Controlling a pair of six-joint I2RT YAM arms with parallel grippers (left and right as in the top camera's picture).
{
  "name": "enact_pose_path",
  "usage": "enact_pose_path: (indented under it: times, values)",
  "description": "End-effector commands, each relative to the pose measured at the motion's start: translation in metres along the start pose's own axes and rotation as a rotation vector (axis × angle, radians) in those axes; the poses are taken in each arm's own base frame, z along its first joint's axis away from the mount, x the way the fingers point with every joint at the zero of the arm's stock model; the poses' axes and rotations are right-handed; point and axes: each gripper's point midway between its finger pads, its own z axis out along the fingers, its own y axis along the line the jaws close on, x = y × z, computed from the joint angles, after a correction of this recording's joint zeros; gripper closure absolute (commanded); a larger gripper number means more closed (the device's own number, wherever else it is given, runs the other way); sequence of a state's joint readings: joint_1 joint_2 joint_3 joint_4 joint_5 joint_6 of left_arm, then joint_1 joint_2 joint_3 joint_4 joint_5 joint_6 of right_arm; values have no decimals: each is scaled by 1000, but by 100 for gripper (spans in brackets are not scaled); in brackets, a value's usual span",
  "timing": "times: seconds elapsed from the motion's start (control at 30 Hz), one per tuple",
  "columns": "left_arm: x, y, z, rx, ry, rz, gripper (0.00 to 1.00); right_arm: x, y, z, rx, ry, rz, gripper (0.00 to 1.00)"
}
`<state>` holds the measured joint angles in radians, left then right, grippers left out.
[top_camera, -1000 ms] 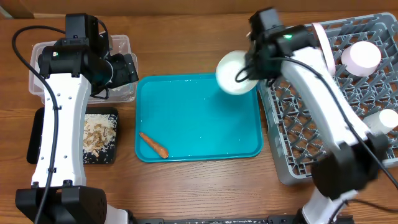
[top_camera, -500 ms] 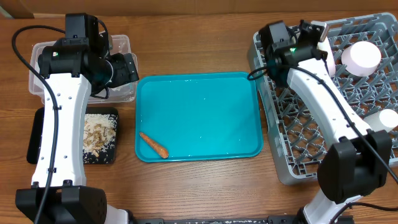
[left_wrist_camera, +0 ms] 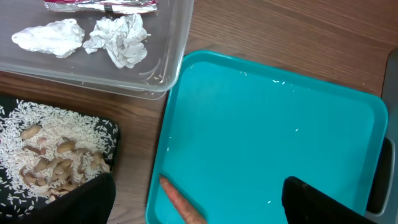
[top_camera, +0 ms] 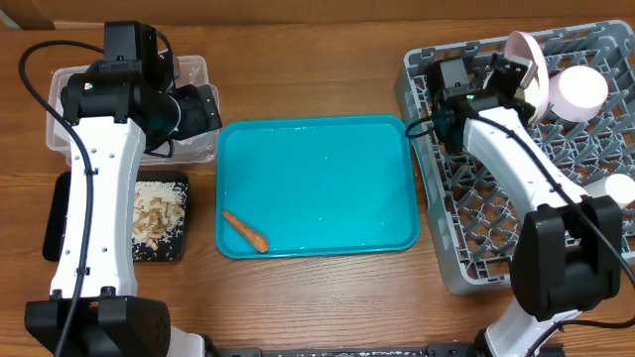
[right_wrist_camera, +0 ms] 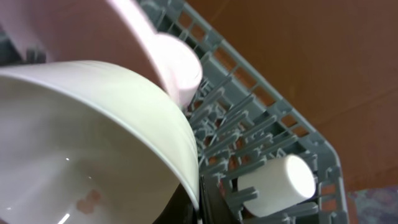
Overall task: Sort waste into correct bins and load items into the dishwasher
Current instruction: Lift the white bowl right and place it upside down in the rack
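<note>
The white bowl crowds the pale pink plate, so my right gripper should pull the bowl back and set it on free dishwasher pegs nearer the teal tray.
My right gripper is shut on the rim of the small white bowl and holds it tilted on edge over the back of the grey dish rack. In the right wrist view the white bowl fills the lower left of the frame, with my jaws on its rim. Behind it are the pale pink plate, the pink bowl and the white cup. My left gripper is open and empty over the clear tub. The carrot lies on the teal tray. The chopsticks are out of view.
The clear tub holds the foil wrapper and crumpled white paper. The black tray holds rice and beige scraps. In the rack, the pink bowl lies upside down and the white cup is on its side.
My right gripper has carried the white bowl from over the teal tray's far right corner to the back of the dish rack and tilted it on edge. The left arm has not moved.
</note>
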<state>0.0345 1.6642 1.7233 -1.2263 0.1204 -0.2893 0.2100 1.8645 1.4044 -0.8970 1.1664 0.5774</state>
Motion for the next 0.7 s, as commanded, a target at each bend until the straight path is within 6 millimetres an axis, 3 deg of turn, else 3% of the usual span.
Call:
enact_pose_path:
  times: [0.0,0.67]
  values:
    - [-4,-5,-11,21,-33,8,13,16,8,2,-34,30,3,96]
    - [-4,-5,-11,22,-32,8,12,37,34,-33,-132,24,-103,96]
